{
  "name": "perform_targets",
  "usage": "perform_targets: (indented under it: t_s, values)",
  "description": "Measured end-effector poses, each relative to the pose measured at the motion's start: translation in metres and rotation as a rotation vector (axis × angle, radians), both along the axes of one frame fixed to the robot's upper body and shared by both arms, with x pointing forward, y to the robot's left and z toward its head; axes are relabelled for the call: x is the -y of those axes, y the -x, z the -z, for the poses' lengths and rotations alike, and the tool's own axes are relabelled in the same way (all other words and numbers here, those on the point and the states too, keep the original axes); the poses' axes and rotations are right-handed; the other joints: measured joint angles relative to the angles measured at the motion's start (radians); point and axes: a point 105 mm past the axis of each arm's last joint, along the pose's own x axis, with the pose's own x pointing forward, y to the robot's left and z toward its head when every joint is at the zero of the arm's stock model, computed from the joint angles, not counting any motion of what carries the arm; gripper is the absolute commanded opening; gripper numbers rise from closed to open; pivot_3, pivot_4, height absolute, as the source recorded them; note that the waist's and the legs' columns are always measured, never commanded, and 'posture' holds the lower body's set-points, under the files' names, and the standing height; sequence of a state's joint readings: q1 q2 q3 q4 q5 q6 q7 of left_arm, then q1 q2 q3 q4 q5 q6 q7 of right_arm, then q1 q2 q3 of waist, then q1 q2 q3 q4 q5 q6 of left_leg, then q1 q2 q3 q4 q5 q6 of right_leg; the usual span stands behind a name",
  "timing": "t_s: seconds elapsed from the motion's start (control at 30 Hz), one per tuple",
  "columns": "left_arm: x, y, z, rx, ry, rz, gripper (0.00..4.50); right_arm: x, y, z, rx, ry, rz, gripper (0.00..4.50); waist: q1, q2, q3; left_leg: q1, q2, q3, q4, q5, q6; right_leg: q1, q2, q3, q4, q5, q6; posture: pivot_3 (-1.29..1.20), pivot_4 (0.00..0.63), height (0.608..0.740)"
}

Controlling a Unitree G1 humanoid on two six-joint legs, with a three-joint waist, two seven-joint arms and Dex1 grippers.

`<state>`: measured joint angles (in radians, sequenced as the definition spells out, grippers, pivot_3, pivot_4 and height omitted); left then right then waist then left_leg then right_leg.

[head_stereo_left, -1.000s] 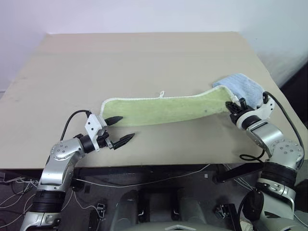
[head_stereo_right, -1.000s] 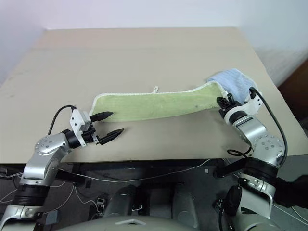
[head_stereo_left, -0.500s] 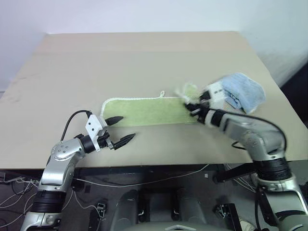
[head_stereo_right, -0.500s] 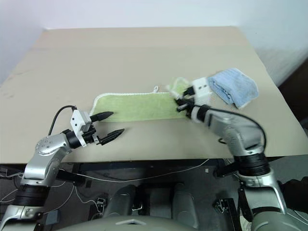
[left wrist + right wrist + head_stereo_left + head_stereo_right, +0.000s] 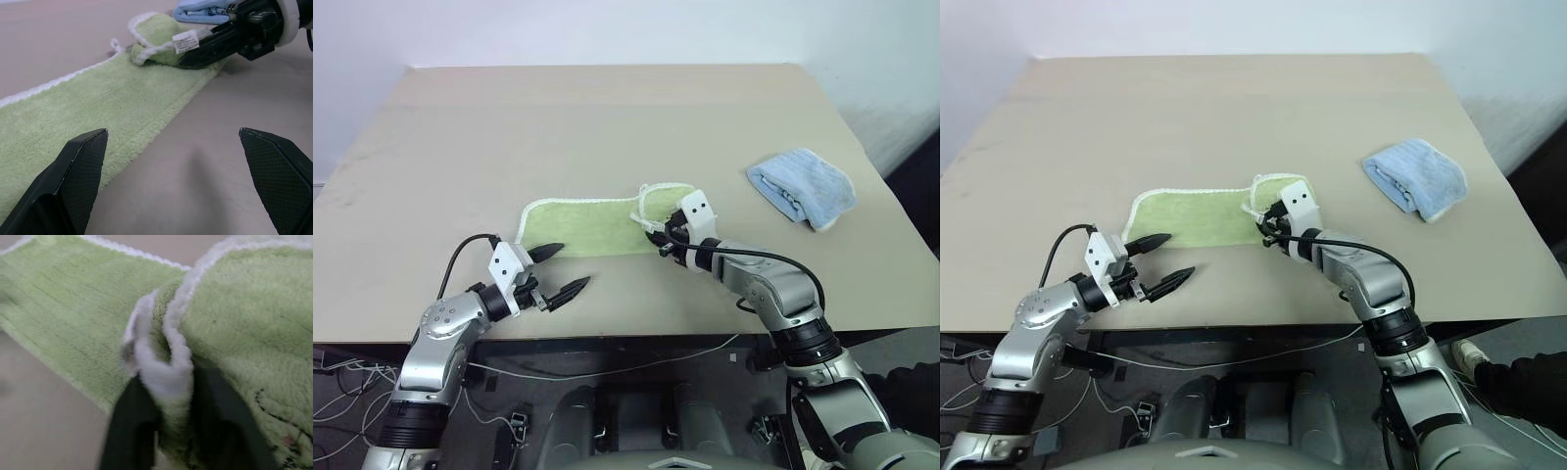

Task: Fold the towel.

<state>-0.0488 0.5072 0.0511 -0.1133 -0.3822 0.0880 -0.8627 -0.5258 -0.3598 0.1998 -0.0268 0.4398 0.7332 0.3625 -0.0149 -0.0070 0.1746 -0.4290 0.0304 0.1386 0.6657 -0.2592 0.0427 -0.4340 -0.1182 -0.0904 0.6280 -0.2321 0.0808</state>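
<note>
The lime-green towel (image 5: 582, 227) should stay a compact pad when the robot folds and pulls it, because the towel's doubled flap (image 5: 664, 203) already lies on the soft piece.
The lime-green towel (image 5: 587, 225) with white edging lies near the table's front edge. Its right end is folded back to the left, so a doubled flap (image 5: 668, 196) rests on the strip. My right gripper (image 5: 657, 238) sits at the front of this flap, shut on a bunched bit of the white-piped edge (image 5: 164, 367), which shows between the two black fingers in the right wrist view. My left gripper (image 5: 568, 267) hovers wide open just in front of the towel's left end, holding nothing; in its wrist view the towel (image 5: 98, 103) stretches ahead toward the right gripper (image 5: 195, 58).
A smaller light-blue folded towel (image 5: 803, 186) lies at the right of the beige table (image 5: 607, 117), apart from the green one. The table's front edge (image 5: 636, 328) runs just below both grippers. A black cable loops from each wrist.
My right gripper has swung left, carrying the towel's right end off the blue towel and laying it over the green strip. The left gripper stays open in place.
</note>
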Motion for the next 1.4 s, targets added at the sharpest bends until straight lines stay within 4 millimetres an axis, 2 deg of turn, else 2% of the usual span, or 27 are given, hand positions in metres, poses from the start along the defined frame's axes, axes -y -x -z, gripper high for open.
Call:
perform_targets:
  t_s: [0.07, 0.2, 0.3, 0.4, 0.53, 0.6, 0.67, 0.73, 0.83, 0.87, 0.97, 1.17, 1.27, 1.4]
  values:
    - [0.002, 0.002, 0.001, -0.009, 0.011, -0.01, 4.5, 0.003, 0.002, -0.006, 0.017, -0.025, -0.008, 2.7, 0.001, 0.0, 0.0, 0.0, 0.0, 0.0, 0.0, 0.0, 0.0, 0.0, 0.0, 0.0, 0.0, 0.0, 0.0, 0.0, 0.15, 0.74]
    - [0.005, 0.009, 0.003, -0.037, 0.063, -0.025, 4.5, 0.007, 0.018, -0.03, 0.091, -0.092, -0.072, 2.7, 0.001, 0.0, 0.0, 0.0, 0.0, 0.0, 0.0, 0.0, 0.0, 0.0, -0.001, 0.0, -0.001, 0.0, 0.0, 0.0, 0.15, 0.74]
    - [0.004, 0.016, 0.003, -0.063, 0.13, -0.059, 4.5, 0.02, 0.028, -0.051, 0.152, -0.118, -0.116, 2.7, 0.002, 0.0, 0.0, 0.0, 0.0, -0.001, 0.0, 0.0, 0.0, 0.0, -0.001, 0.0, -0.001, 0.0, 0.0, 0.0, 0.15, 0.74]
    - [-0.002, 0.018, 0.0, -0.083, 0.201, -0.111, 4.5, 0.034, 0.029, -0.067, 0.189, -0.156, -0.119, 2.1, 0.002, 0.0, 0.0, 0.0, 0.001, -0.001, 0.0, 0.0, 0.0, 0.0, -0.001, 0.0, -0.002, -0.001, -0.002, 0.0, 0.15, 0.74]
    - [-0.003, 0.017, -0.007, -0.098, 0.275, -0.148, 4.5, 0.041, 0.002, -0.076, 0.227, -0.175, -0.059, 0.68, -0.002, 0.0, 0.0, 0.0, 0.001, -0.001, 0.0, 0.0, 0.0, 0.0, 0.0, 0.0, -0.002, -0.002, -0.003, 0.0, 0.15, 0.74]
    - [-0.002, 0.016, -0.007, -0.114, 0.297, -0.176, 4.5, 0.037, -0.011, -0.07, 0.234, -0.173, -0.043, 0.02, -0.002, 0.0, 0.0, 0.0, 0.001, -0.001, -0.001, 0.0, 0.0, 0.0, 0.0, 0.0, -0.002, -0.001, -0.002, 0.0, 0.15, 0.74]
    - [-0.002, 0.014, -0.005, -0.144, 0.326, -0.213, 4.5, 0.027, -0.021, -0.054, 0.225, -0.147, -0.047, 0.02, -0.002, 0.0, 0.0, 0.0, 0.0, 0.0, -0.001, 0.0, 0.0, 0.0, 0.002, 0.0, -0.002, 0.0, 0.0, 0.0, 0.15, 0.74]
    - [0.0, 0.015, -0.002, -0.177, 0.344, -0.245, 4.5, 0.016, -0.029, -0.028, 0.194, -0.097, -0.059, 0.02, -0.003, 0.0, 0.0, 0.0, 0.0, 0.0, -0.001, 0.0, 0.0, 0.001, 0.002, 0.0, -0.001, 0.0, 0.0, 0.0, 0.15, 0.74]
    - [0.0, 0.021, 0.005, -0.229, 0.347, -0.295, 4.5, 0.005, -0.033, 0.011, 0.139, -0.017, -0.083, 0.02, -0.002, 0.0, 0.0, 0.0, 0.0, 0.0, 0.0, 0.0, 0.0, 0.001, 0.001, 0.0, -0.001, 0.0, 0.0, 0.0, 0.15, 0.74]
    - [0.001, 0.023, 0.008, -0.246, 0.347, -0.31, 4.5, 0.004, -0.033, 0.016, 0.146, -0.001, -0.091, 0.02, -0.001, 0.0, 0.0, 0.0, -0.001, 0.0, 0.0, 0.0, 0.0, 0.001, 0.001, 0.0, -0.001, 0.0, 0.0, 0.0, 0.15, 0.74]
    - [0.002, 0.027, 0.01, -0.265, 0.353, -0.35, 4.5, 0.001, -0.037, 0.019, 0.174, 0.036, -0.114, 0.02, -0.005, -0.002, -0.001, 0.003, 0.0, -0.001, 0.0, 0.0, 0.0, 0.004, 0.002, -0.001, -0.001, 0.0, 0.0, 0.0, 0.15, 0.74]
    - [-0.003, 0.029, 0.017, -0.354, 0.486, -0.511, 4.5, 0.0, -0.031, 0.012, 0.177, -0.04, -0.154, 0.02, -0.004, -0.001, 0.0, 0.002, 0.001, -0.001, -0.001, 0.0, -0.001, 0.003, 0.0, 0.0, -0.001, 0.0, 0.0, 0.0, 0.15, 0.74]
    - [-0.01, 0.027, 0.015, -0.403, 0.621, -0.601, 4.5, 0.002, -0.028, -0.008, 0.207, -0.095, -0.177, 0.02, -0.003, -0.001, 0.0, 0.002, 0.001, -0.001, -0.001, 0.0, -0.001, 0.002, -0.001, 0.0, -0.001, 0.0, 0.0, 0.0, 0.15, 0.74]
    - [-0.02, 0.024, 0.011, -0.472, 0.835, -0.691, 4.5, 0.017, -0.031, -0.036, 0.266, -0.117, -0.156, 0.02, -0.001, -0.001, 0.0, 0.002, 0.001, -0.001, -0.001, 0.0, -0.001, 0.003, -0.001, 0.0, -0.002, 0.0, 0.0, 0.0, 0.15, 0.74]
